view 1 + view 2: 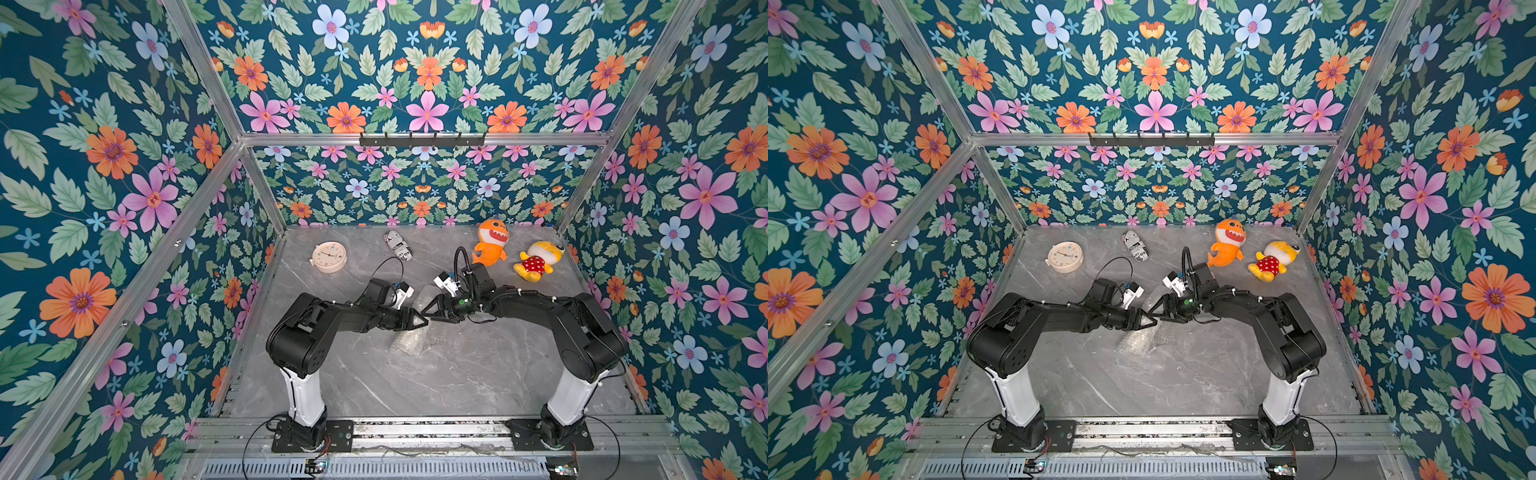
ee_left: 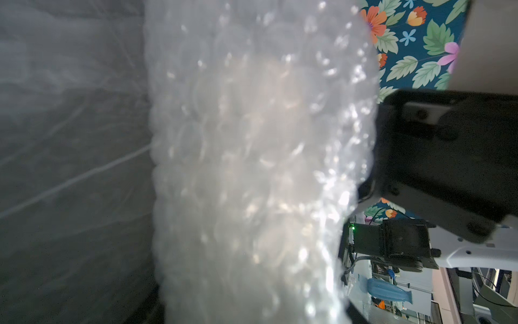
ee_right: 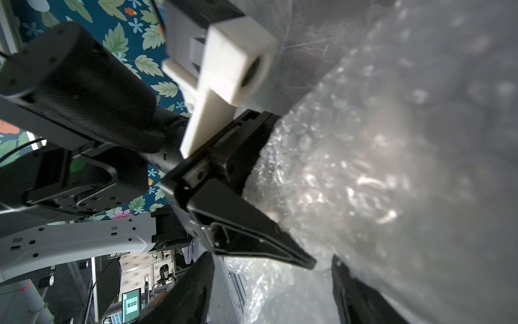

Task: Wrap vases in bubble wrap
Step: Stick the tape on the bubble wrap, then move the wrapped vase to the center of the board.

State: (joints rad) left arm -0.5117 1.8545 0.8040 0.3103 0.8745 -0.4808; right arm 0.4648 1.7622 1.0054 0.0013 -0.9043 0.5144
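Observation:
The bubble wrap point(image 1: 412, 342) surrounds the vase and clear marble is by the shoe, so my left gripper should keep moving toward that marble and release the vase there.
The bubble wrap point(image 1: 409, 343) point(image 1: 1138, 343) is bunched at mid-table between my two arms, part raised and part trailing on the marble. My left gripper point(image 1: 424, 321) point(image 1: 1154, 321) is shut on the bubble wrap; the sheet point(image 2: 252, 168) fills the left wrist view and hides the jaws. In the right wrist view, the left gripper point(image 3: 305, 262) points its closed tip into the wrap point(image 3: 350, 182). My right gripper point(image 1: 428, 316) point(image 3: 270, 261) faces it tip to tip, jaws apart, with loose wrap between them. The vase point(image 3: 386, 157) shows only as a cream blur through the bubbles.
At the back of the table lie a round cream clock point(image 1: 329, 257), a black-and-white can point(image 1: 399, 246), an orange shark plush point(image 1: 491, 243) and a yellow plush point(image 1: 538, 259). Floral walls close three sides. A hook rail point(image 1: 422, 139) hangs high at the back.

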